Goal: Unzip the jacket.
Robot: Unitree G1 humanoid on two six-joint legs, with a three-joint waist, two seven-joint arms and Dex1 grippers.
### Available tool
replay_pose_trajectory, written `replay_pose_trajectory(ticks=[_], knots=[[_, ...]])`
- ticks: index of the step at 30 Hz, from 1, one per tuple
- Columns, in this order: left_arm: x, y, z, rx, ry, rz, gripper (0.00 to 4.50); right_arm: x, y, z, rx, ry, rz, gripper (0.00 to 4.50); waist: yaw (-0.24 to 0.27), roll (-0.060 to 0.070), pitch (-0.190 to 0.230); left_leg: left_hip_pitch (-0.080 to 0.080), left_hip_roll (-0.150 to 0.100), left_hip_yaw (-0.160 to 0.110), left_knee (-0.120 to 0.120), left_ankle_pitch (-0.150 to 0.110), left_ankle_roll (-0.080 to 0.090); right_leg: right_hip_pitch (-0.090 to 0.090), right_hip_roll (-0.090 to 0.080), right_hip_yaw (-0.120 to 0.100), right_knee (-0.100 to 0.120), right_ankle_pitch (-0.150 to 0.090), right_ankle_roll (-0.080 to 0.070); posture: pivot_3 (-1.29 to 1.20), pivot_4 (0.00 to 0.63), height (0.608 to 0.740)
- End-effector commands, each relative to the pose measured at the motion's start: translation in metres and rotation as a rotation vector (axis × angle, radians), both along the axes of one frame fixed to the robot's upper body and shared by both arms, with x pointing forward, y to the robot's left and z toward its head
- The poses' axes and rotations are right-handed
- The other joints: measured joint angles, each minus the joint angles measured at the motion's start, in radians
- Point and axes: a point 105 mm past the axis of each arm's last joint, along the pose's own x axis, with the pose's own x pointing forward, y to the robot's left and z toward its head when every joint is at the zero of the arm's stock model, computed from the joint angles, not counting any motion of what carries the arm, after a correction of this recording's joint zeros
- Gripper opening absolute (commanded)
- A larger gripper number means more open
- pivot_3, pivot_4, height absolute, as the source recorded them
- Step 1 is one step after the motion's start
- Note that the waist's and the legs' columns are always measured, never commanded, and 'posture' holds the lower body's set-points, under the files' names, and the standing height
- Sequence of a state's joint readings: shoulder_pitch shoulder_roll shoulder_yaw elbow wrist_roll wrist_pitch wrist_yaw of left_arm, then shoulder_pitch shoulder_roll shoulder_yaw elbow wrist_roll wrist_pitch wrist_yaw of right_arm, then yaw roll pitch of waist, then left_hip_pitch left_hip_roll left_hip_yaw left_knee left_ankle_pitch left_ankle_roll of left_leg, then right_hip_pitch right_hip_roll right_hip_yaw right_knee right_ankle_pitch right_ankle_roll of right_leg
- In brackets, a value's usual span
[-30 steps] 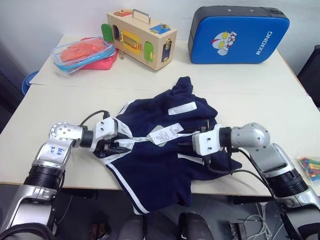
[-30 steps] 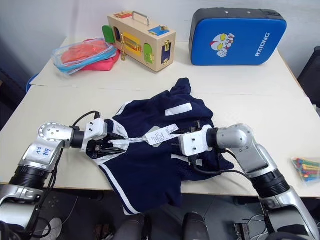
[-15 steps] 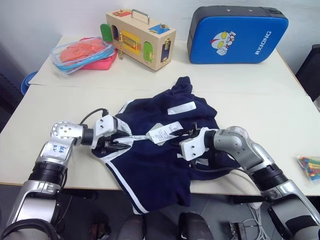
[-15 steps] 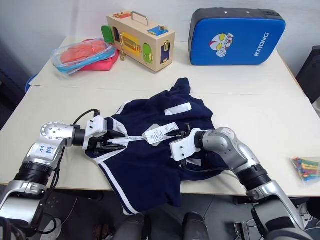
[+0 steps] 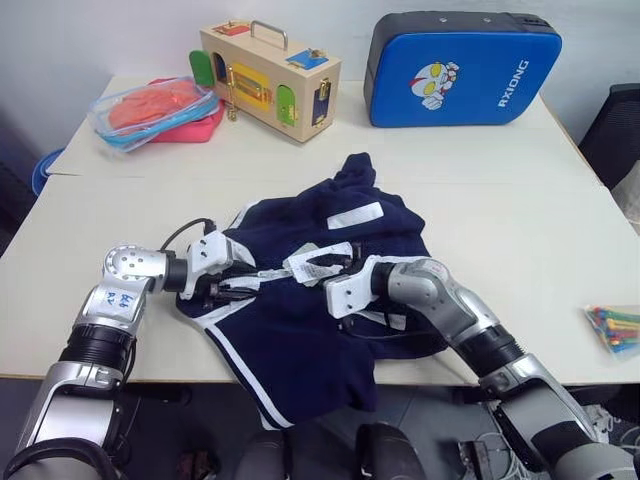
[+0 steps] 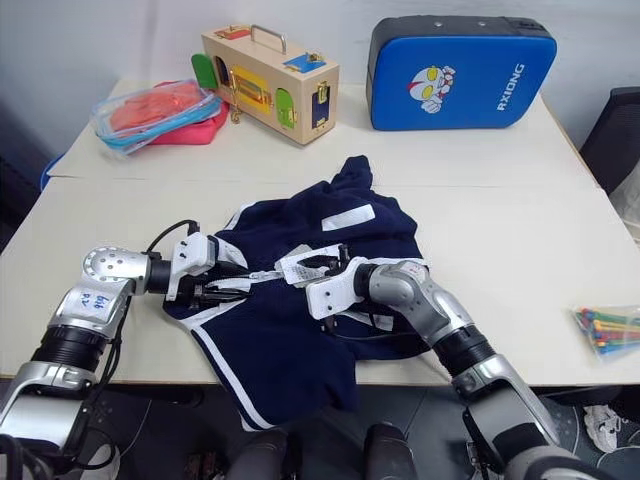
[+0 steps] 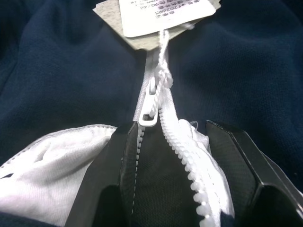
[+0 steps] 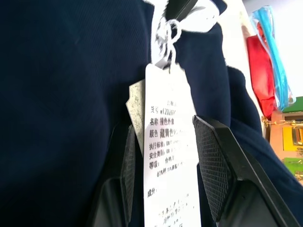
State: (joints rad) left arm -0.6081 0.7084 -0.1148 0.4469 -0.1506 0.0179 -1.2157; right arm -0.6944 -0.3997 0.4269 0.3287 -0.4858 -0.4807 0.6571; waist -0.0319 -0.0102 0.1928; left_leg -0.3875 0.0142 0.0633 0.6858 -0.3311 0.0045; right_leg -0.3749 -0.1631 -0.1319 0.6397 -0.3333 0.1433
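Observation:
The paper tag (image 5: 304, 266) is lying flat between the right gripper's open fingers, so the robot should take hold of the tag again on edge, pinching its middle (image 8: 168, 146) before pulling the zipper.
The navy blue jacket (image 5: 300, 330) with white stripes lies crumpled at the table's front, one part hanging over the edge. My left gripper (image 5: 232, 283) is open around the white zipper end of the jacket, and the zipper tape (image 7: 189, 179) runs between its fingers. Just beyond them sits the white zipper pull (image 7: 150, 106), with a string leading to the paper tag (image 7: 161, 14). My right gripper (image 5: 335, 268) comes in from the right. It is open, one finger (image 8: 215, 165) on each side of the tag (image 8: 170, 156), which lies flat on the jacket.
At the back of the table (image 5: 520, 200) stand a wooden latch box (image 5: 262, 65), a blue padded case (image 5: 460, 68) and a clear bag of red and orange items (image 5: 155, 108). A bundle of coloured sticks (image 5: 612, 328) lies at the right edge.
My right gripper has moved left across the jacket to the paper tag, and its fingers now straddle it. The left gripper has stayed in place, open and holding nothing.

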Motion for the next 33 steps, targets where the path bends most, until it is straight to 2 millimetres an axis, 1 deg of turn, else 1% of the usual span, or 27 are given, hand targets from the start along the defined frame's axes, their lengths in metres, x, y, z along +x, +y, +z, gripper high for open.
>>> replay_pose_trajectory(ticks=[1,4,11,14,17,22,24,27,29,33], knots=[[0.002,0.011,-0.008,0.01,0.017,0.053,2.31,0.002,0.0,0.005,0.017,-0.007,0.005,1.04,0.0,0.0,0.0,0.0,0.0,0.0,0.0,0.0,0.0,0.0,0.0,0.0,0.0,0.0,0.0,0.0,0.15,0.74],[0.002,0.012,-0.01,0.012,0.019,0.061,2.31,0.002,-0.003,0.006,0.015,-0.005,0.004,0.05,0.0,0.0,0.0,0.0,0.0,0.0,0.0,0.0,0.0,0.0,0.0,0.0,0.0,0.0,0.0,0.0,0.15,0.74],[0.003,0.015,-0.015,0.007,0.027,0.078,2.31,0.002,-0.014,0.012,0.02,-0.005,-0.01,0.05,0.001,0.0,0.0,0.001,0.0,0.0,0.0,0.0,0.0,0.0,0.0,0.0,0.0,0.0,0.0,0.0,0.15,0.74],[0.003,0.017,-0.017,0.007,0.033,0.088,2.31,0.001,-0.02,0.024,0.051,-0.024,-0.026,0.05,0.002,0.0,0.0,0.0,0.0,0.0,0.0,0.0,0.0,0.0,0.0,0.0,0.0,0.0,0.0,0.0,0.15,0.74],[0.002,0.02,-0.02,0.017,0.037,0.094,2.31,0.001,-0.031,0.031,0.048,-0.031,-0.056,0.05,0.004,0.0,0.0,0.0,0.0,0.0,0.0,0.0,0.0,0.0,0.0,0.0,0.0,0.0,0.0,0.0,0.15,0.74],[0.001,0.023,-0.023,0.025,0.038,0.096,2.31,0.004,-0.052,0.033,0.032,-0.017,-0.106,0.05,0.007,0.0,0.0,0.0,-0.001,0.0,0.0,0.0,0.0,0.001,-0.001,0.0,0.0,0.0,0.0,0.0,0.15,0.74],[0.001,0.023,-0.023,0.024,0.037,0.097,2.31,0.006,-0.057,0.034,0.033,-0.023,-0.122,0.05,0.008,0.0,0.0,0.0,-0.001,0.0,0.0,0.0,0.0,0.001,-0.001,0.0,0.0,0.0,0.0,0.0,0.15,0.74],[0.0,0.023,-0.024,0.024,0.034,0.097,2.31,0.003,-0.055,0.038,0.076,0.009,-0.122,0.05,0.008,0.0,0.0,0.0,-0.001,0.0,0.0,0.0,0.0,0.001,-0.001,0.0,0.0,0.0,0.0,0.0,0.15,0.74],[-0.001,0.023,-0.025,0.027,0.031,0.094,2.31,-0.001,-0.048,0.036,0.092,0.036,-0.102,0.05,0.008,0.0,0.0,0.0,-0.001,0.0,0.0,0.0,0.0,0.001,-0.001,0.0,0.0,0.0,0.0,0.0,0.15,0.74],[0.0,0.023,-0.025,0.029,0.026,0.096,2.31,-0.003,-0.038,0.03,0.072,0.035,-0.074,0.05,0.007,0.0,0.0,0.0,-0.001,0.0,0.0,0.0,0.0,0.001,-0.001,0.0,0.0,0.0,0.0,0.0,0.15,0.74]])
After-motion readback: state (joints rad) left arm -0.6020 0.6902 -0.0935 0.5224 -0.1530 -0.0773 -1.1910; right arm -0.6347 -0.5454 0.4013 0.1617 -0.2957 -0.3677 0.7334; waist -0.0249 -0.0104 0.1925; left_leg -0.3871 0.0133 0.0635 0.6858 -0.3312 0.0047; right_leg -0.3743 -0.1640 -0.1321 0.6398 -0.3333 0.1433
